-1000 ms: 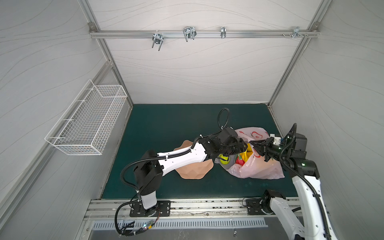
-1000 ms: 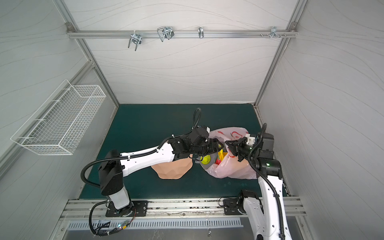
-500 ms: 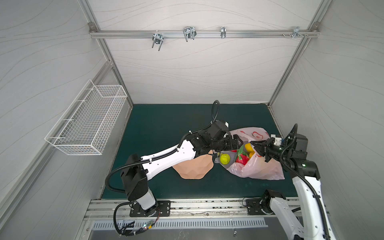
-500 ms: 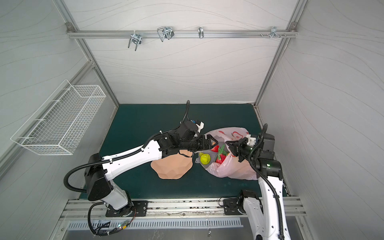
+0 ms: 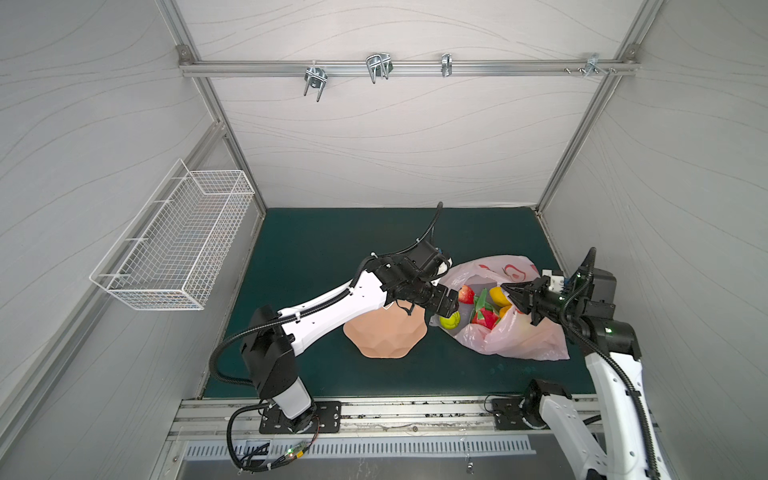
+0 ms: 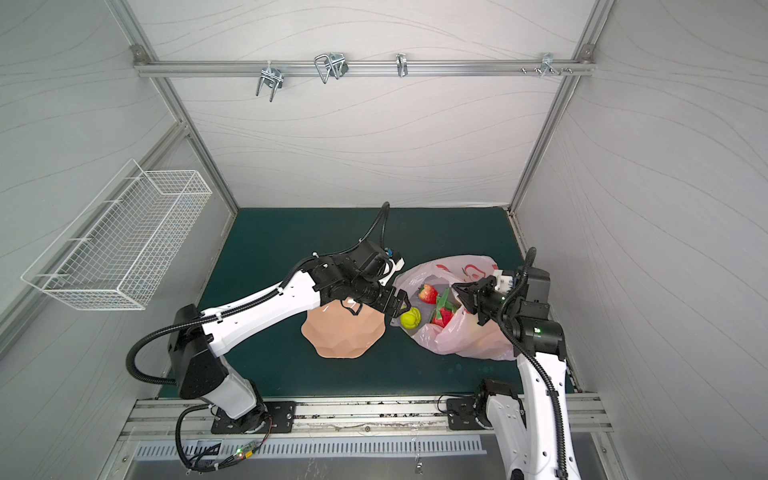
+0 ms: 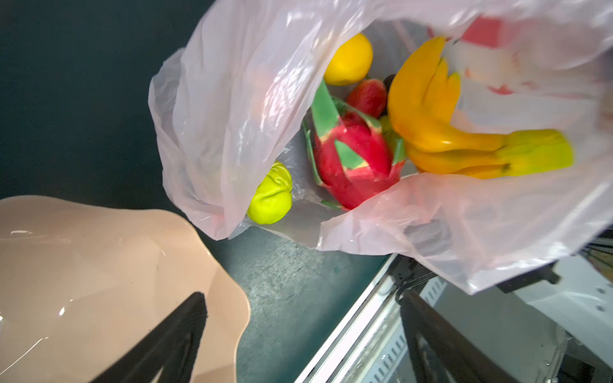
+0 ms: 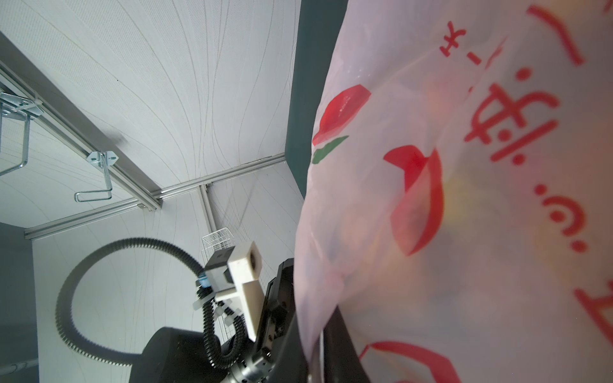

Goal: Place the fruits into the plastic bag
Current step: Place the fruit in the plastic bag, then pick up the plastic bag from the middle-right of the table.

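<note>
I expect the plastic bag [image 5: 505,270] to sag into a pouch around the fruits when I lift the bag's rim, because the fruits lie loose in limp film [image 5: 512,342].
The plastic bag [image 5: 519,336] lies on the green mat with its mouth held open toward the plate. My right gripper [image 5: 505,289] is shut on the bag's upper rim, and in the right wrist view the film [image 8: 431,199] runs pinched between its fingers. Inside the bag lie a dragon fruit [image 7: 355,159], a banana bunch [image 7: 447,132], a lemon [image 7: 348,59] and a red apple [image 7: 368,96]. A strawberry [image 5: 466,294] sits near the rim. A yellow-green bell pepper [image 7: 270,194] rests just inside the mouth. My left gripper [image 7: 302,298] hangs open and empty just outside the mouth, above the bell pepper [image 5: 450,320].
The peach-coloured plate [image 5: 386,334] sits bare on the mat, right beside the bag's mouth and under my left arm. A white wire basket [image 5: 178,249] hangs on the left wall. The metal rail [image 5: 374,411] runs along the mat's front edge.
My left gripper's jaws have spread wider and the arm has shifted at the bag's mouth. The yellow-green bell pepper lies free of it. The right gripper has stayed put on the bag.
</note>
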Action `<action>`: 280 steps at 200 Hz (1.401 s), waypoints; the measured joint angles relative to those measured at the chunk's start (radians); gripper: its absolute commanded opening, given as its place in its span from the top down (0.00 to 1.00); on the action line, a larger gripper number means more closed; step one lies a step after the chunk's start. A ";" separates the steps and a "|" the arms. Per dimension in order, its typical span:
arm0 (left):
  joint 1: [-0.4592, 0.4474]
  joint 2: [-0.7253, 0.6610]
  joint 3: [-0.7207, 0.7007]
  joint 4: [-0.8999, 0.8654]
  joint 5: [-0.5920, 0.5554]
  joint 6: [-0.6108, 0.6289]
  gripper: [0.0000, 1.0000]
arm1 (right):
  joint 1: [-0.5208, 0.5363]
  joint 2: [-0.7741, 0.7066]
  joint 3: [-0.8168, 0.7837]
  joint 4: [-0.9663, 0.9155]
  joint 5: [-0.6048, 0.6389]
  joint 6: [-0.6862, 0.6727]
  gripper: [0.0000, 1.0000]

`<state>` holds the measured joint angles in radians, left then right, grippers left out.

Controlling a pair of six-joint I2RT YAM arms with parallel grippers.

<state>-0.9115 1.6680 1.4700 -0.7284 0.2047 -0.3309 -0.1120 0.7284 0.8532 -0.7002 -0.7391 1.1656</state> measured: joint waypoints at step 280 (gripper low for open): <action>-0.006 0.296 0.155 0.030 -0.089 0.169 0.97 | -0.042 -0.129 0.015 -0.262 0.049 -0.101 0.67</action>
<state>-0.9180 1.9644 1.6249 -0.6983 0.1158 -0.1619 -0.1543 0.5995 0.8680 -0.9627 -0.6899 1.0645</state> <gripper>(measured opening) 0.120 0.237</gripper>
